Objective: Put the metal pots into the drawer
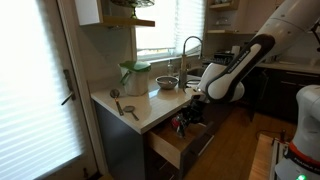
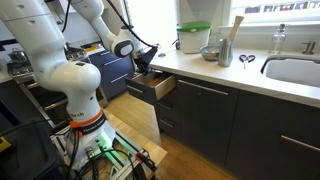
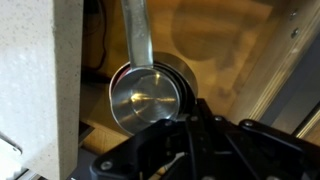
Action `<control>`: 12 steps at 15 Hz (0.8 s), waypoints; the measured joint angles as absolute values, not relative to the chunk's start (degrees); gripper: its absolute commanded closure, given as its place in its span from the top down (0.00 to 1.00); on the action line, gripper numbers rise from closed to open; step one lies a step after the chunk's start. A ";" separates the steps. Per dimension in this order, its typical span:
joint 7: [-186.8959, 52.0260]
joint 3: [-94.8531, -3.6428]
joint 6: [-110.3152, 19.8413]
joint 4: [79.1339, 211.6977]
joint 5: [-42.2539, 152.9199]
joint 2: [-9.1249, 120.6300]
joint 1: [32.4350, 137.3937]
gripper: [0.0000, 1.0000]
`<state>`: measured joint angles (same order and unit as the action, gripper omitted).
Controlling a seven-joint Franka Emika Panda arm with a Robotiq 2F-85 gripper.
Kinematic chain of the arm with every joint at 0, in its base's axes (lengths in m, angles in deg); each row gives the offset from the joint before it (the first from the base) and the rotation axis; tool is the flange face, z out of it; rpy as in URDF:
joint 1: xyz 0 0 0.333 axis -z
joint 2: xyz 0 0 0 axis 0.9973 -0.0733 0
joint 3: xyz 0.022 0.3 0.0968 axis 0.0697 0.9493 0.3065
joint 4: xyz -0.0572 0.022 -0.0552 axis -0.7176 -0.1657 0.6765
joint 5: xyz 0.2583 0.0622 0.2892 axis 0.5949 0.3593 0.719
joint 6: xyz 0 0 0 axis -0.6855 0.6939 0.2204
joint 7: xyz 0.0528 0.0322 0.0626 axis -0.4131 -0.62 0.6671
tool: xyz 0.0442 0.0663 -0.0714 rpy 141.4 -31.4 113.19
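Note:
My gripper is lowering the small metal pot and its handle (image 3: 143, 88), which hang clear of the counter edge, so it should keep going down until the pot rests on the drawer's bottom (image 3: 208, 45).
The small metal pot (image 3: 145, 97), shiny with a long flat handle, hangs over the light wood floor of the open drawer (image 3: 235, 55) and throws a round shadow on it. My gripper (image 3: 192, 118) appears shut on its rim. In both exterior views the gripper (image 1: 190, 108) (image 2: 146, 66) is above the open drawer (image 1: 170, 148) (image 2: 162, 88). The wide shallow metal pot (image 1: 166, 83) (image 2: 210, 52) stands on the counter, apart from the gripper.
A pale green lidded container (image 1: 135, 76) (image 2: 193, 38) stands on the counter (image 1: 150, 110) beside the wide pot. Flat utensils (image 1: 125, 108) (image 2: 246, 60) lie near the counter edge. A sink (image 2: 295, 70) with a tap (image 1: 188, 48) is further along. A white counter edge (image 3: 45, 90) is close beside the gripper.

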<state>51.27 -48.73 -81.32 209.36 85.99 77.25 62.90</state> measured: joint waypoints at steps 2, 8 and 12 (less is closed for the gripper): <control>54.96 -48.72 -82.82 209.26 90.27 76.06 61.28 0.01; 63.29 -48.69 -83.39 207.36 100.86 72.58 59.28 0.01; 65.33 -48.84 -83.81 204.67 104.69 68.19 60.04 0.01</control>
<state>65.33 -48.84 -83.81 204.67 104.69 68.19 60.04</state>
